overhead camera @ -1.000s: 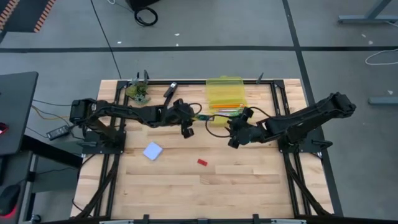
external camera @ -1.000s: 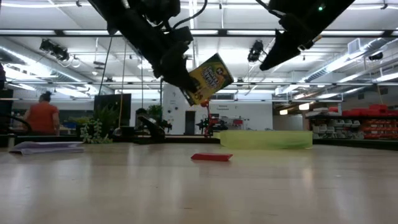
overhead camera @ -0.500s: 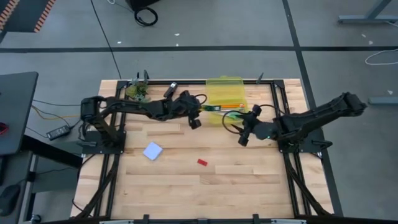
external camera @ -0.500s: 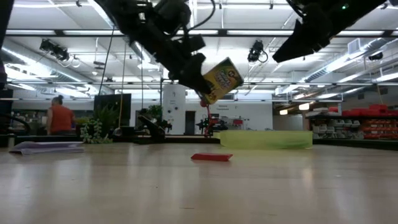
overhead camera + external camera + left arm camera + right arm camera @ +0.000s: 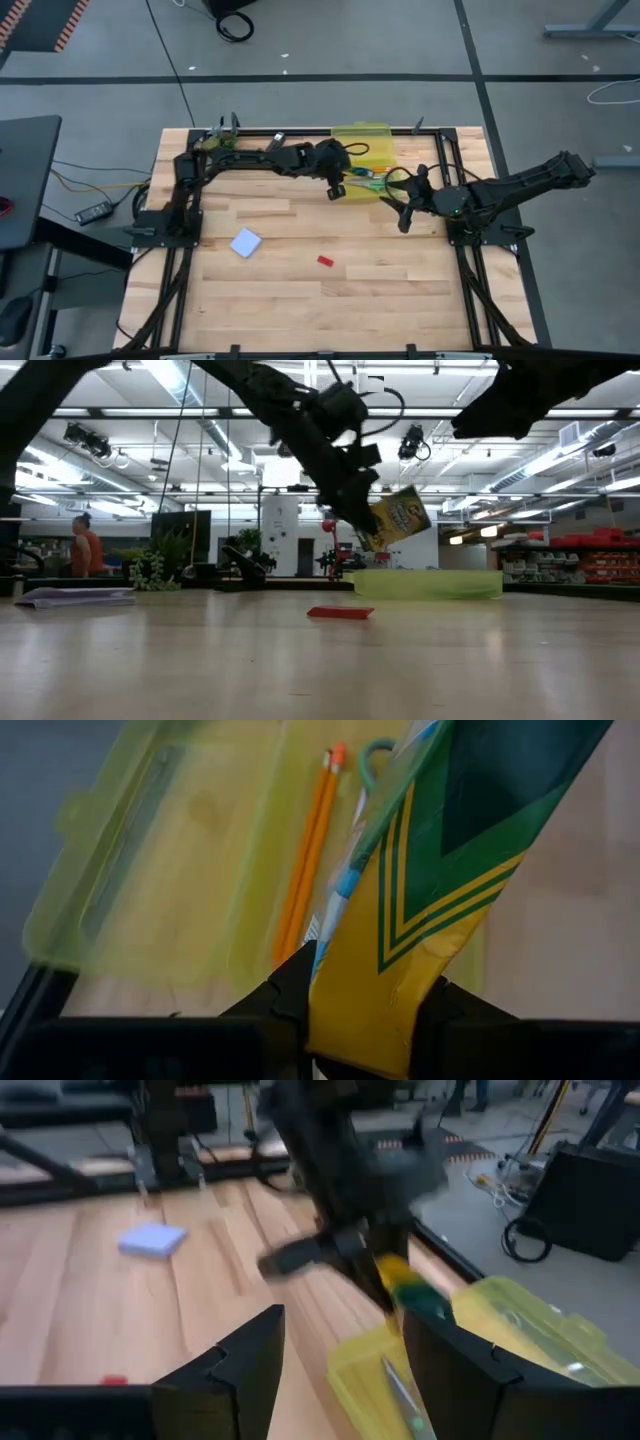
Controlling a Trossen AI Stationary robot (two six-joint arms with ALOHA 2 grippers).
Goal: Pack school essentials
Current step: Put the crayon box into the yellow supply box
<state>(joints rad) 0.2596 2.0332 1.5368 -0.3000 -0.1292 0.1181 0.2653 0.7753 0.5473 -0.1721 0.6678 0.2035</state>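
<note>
The crayon box point(image 5: 403, 518) tilts on edge above the yellow case, so I should lower it with my left gripper onto the yellow case's bottom and tip it flat.
My left gripper point(image 5: 337, 190) is shut on the yellow-green crayon box point(image 5: 397, 518), which hangs over the near left part of the open translucent yellow case point(image 5: 362, 150). Inside the case lie orange pencils point(image 5: 310, 860) and green-handled scissors point(image 5: 378, 755). The light-blue pad point(image 5: 245, 243) and the small red piece point(image 5: 325, 261) lie flat on the table. My right gripper point(image 5: 403, 212) stands open to the right of the case, holding nothing. My left gripper pinches one end of the crayon box point(image 5: 370, 1010) between its two fingers. The fingers slant downward from the table's left. The box sticks out tilted to the right of their tips, lifted clear of the table and above the case point(image 5: 428, 583).
A black clip-like object point(image 5: 274, 143) and a small green clump point(image 5: 222, 148) sit at the far left of the table. The near half of the wooden table point(image 5: 300, 300) holds only the pad and the red piece.
My left gripper has carried the crayon box toward the table's right and slightly toward the far edge, from left of the case to over it; the box stays lifted and tilted. My right gripper has drawn back toward the right edge.
</note>
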